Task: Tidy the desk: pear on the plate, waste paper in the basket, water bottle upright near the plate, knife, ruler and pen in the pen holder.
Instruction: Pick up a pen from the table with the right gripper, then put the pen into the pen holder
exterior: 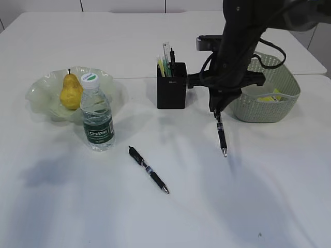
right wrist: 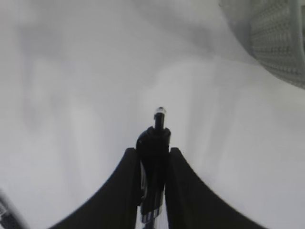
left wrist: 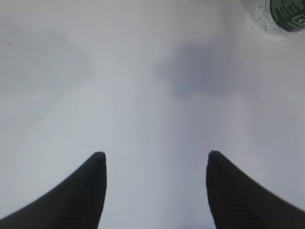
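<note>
Next, my right gripper lifts the pen above the holder's opening (exterior: 177, 68) before letting it down inside, as the pen's tip (exterior: 224, 153) hangs below the black pen holder's rim.
My right gripper (exterior: 216, 110) is shut on the upper end of a black pen (exterior: 221, 135), which hangs tip-down above the table between the black pen holder (exterior: 171, 92) and the green basket (exterior: 269, 88). In the right wrist view the fingers (right wrist: 136, 167) clamp the pen (right wrist: 153, 143). A second black pen (exterior: 148, 169) lies flat on the table. The pear (exterior: 70, 91) rests on the plate (exterior: 39, 93). The water bottle (exterior: 96, 114) stands upright beside it. A clear ruler (exterior: 166, 51) sticks out of the holder among other slim items; I cannot pick out the knife. Yellow waste paper (exterior: 269, 97) lies in the basket. My left gripper (left wrist: 155, 157) is open over bare table.
The white table's seam runs behind the holder. The basket (right wrist: 281, 38) is close on the right of the held pen. The bottle's base (left wrist: 283, 14) shows at the top right of the left wrist view. The right arm hides part of the basket's rim.
</note>
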`<action>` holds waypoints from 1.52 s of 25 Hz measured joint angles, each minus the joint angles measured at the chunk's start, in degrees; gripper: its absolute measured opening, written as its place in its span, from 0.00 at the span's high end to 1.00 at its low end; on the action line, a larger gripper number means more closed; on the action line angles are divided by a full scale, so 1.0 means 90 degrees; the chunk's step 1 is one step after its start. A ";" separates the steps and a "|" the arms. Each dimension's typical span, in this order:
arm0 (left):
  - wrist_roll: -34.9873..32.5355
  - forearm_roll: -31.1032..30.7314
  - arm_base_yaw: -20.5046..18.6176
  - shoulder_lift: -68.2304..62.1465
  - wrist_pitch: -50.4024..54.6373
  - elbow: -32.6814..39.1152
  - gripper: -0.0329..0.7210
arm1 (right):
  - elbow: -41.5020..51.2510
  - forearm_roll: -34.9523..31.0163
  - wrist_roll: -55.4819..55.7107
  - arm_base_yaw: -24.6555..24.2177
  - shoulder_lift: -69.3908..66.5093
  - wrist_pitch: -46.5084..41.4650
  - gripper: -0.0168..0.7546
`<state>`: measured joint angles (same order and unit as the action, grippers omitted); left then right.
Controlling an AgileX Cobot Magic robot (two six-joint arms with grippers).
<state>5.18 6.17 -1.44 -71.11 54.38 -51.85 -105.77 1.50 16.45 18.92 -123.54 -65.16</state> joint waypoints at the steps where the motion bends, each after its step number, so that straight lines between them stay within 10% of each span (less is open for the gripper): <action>1: 0.0000 0.0000 0.0000 0.0000 0.0031 0.0000 0.34 | 0.0000 0.0009 -0.0045 0.0083 0.0070 -0.0023 0.85; 16: 0.0000 0.0000 0.0000 0.0000 0.0110 0.0000 0.34 | 0.1114 0.0334 -0.0264 0.0577 0.0972 0.0598 0.85; 38: 0.0000 0.0000 0.0000 0.0000 0.0083 0.0000 0.34 | 0.2897 0.1149 -0.0264 0.0530 0.1868 0.6057 0.85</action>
<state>5.18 6.17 -1.44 -71.11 55.12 -51.85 -79.70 11.84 14.08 23.69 -106.73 -10.65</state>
